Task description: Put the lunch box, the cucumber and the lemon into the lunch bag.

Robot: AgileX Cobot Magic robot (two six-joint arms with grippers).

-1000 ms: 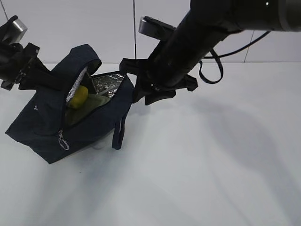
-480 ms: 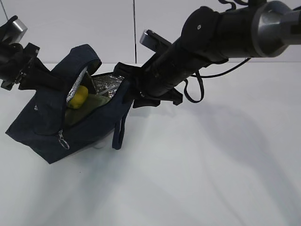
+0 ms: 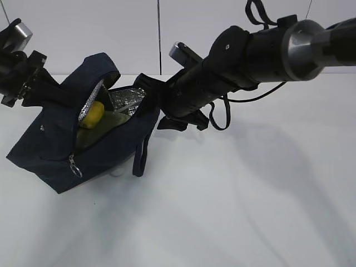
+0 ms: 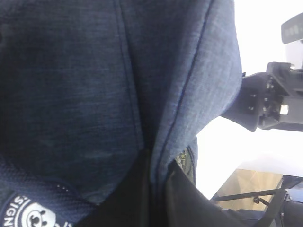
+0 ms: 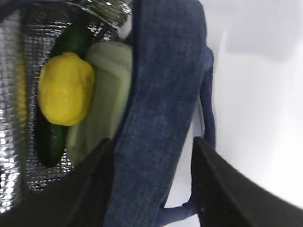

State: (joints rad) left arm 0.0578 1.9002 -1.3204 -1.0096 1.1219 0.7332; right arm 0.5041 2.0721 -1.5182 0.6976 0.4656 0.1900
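The lunch bag (image 3: 71, 149) is at a slant, and only my left gripper is closed on the bag's fabric. My right gripper should grip the bag's opposite side (image 3: 140, 127) and help swing the bag square.
The navy lunch bag (image 3: 47, 147) stands tilted on the white table with its top open. Inside, against the foil lining, lie the yellow lemon (image 5: 65, 89), the dark green cucumber (image 5: 75, 40) under it, and the sage-lidded lunch box (image 5: 108, 80). The lemon (image 3: 93, 114) and lunch box (image 3: 115, 119) also show in the exterior view. My left gripper (image 4: 158, 161) is shut on a fold of the bag's fabric (image 4: 94, 85) at its upper left (image 3: 53, 89). My right gripper (image 5: 151, 144) is open, straddling the bag's right wall (image 5: 161, 85), with a gap beside the outer finger (image 5: 222, 184).
A metal ring zipper pull (image 3: 74, 165) hangs at the bag's front corner. One loop handle (image 3: 142, 153) dangles down the bag's right side, near my right gripper (image 3: 157, 103). White wall panels rise behind the table.
My right arm has shifted left and lower onto the bag's right wall, and its jaws now stand wider. The bag, its contents and the left gripper have not moved.
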